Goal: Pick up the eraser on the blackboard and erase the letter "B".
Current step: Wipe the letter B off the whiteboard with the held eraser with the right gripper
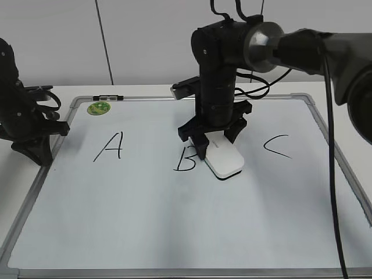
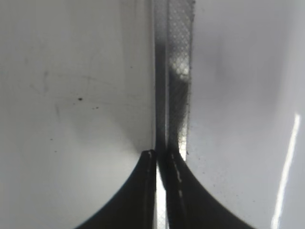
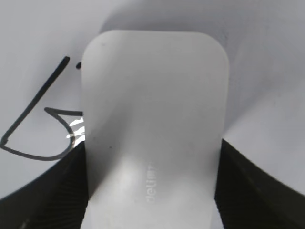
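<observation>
The eraser [image 1: 225, 158] is on the C's side of the "B" and strokes still show, so my right gripper should wipe back over the letter "B" [image 1: 185, 160] toward the "A".
The white eraser [image 1: 225, 158] lies flat on the whiteboard [image 1: 174, 221], just right of the letter "B" [image 1: 185, 160], touching its right side. My right gripper [image 1: 218, 142] points down over it, one finger against each long side, shut on the eraser. In the right wrist view the eraser [image 3: 152, 119] fills the space between the fingers [image 3: 152, 191], and part of the "B" [image 3: 38, 129] shows at its left. My left gripper [image 1: 39, 154] is shut and empty at the board's left edge, over the metal frame [image 2: 176, 71] in the left wrist view [image 2: 161, 155].
A black "A" [image 1: 109, 146] is left of the "B" and a black "C" [image 1: 276, 146] is to the right. A round green sticker [image 1: 99, 107] sits in the far left corner. A dark marker [image 1: 108, 97] lies by the far frame. A black cable [image 1: 334, 174] hangs at the right.
</observation>
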You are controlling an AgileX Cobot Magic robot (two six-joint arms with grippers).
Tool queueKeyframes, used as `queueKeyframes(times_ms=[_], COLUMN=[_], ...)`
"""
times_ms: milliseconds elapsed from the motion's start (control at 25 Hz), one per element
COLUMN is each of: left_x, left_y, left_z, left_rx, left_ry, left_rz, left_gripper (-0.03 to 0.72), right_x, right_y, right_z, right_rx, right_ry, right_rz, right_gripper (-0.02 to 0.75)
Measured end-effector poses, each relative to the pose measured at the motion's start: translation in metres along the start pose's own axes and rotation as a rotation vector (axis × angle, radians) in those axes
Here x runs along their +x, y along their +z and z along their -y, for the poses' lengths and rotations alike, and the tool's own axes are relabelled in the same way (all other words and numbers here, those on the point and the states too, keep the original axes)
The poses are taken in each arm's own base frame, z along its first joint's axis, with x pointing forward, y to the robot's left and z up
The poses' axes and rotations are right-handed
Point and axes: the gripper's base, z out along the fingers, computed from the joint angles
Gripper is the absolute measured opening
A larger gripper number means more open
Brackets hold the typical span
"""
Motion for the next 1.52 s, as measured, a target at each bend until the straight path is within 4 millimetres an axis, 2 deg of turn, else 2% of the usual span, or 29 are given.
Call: queueKeyframes(times_ms=[160,320,720,840,1160,1320,1520], left_x=[0.0,0.0,0.0,0.0,0.0,0.0,0.0], left_y=[0.0,0.0,0.0,0.0,0.0,0.0,0.0], left_z=[0.0,0.0,0.0,0.0,0.0,0.0,0.0], left_rx=[0.0,0.0,0.0,-0.001,-0.002,-0.002,-0.004], left_ry=[0.0,0.0,0.0,0.0,0.001,0.001,0.003], left_rz=[0.0,0.0,0.0,0.0,0.0,0.0,0.0], left_gripper=[0.021,0.021,0.021,0.021,0.021,0.021,0.021], right_x=[0.0,0.0,0.003,0.005,0.003,0.001,-0.002], right_y=[0.0,0.0,-0.002,-0.002,-0.002,-0.001,0.001], right_z=[-0.002,-0.012,-0.071,-0.083,-0.071,-0.057,-0.03], right_rx=[0.0,-0.002,-0.038,-0.047,-0.025,-0.024,0.023], right_ry=[-0.004,-0.025,-0.131,-0.152,-0.075,-0.028,0.03], right_rz=[-0.001,0.002,0.017,0.017,0.021,0.021,0.026], right_gripper=[0.534,0.533,0.533,0.533,0.533,0.533,0.533])
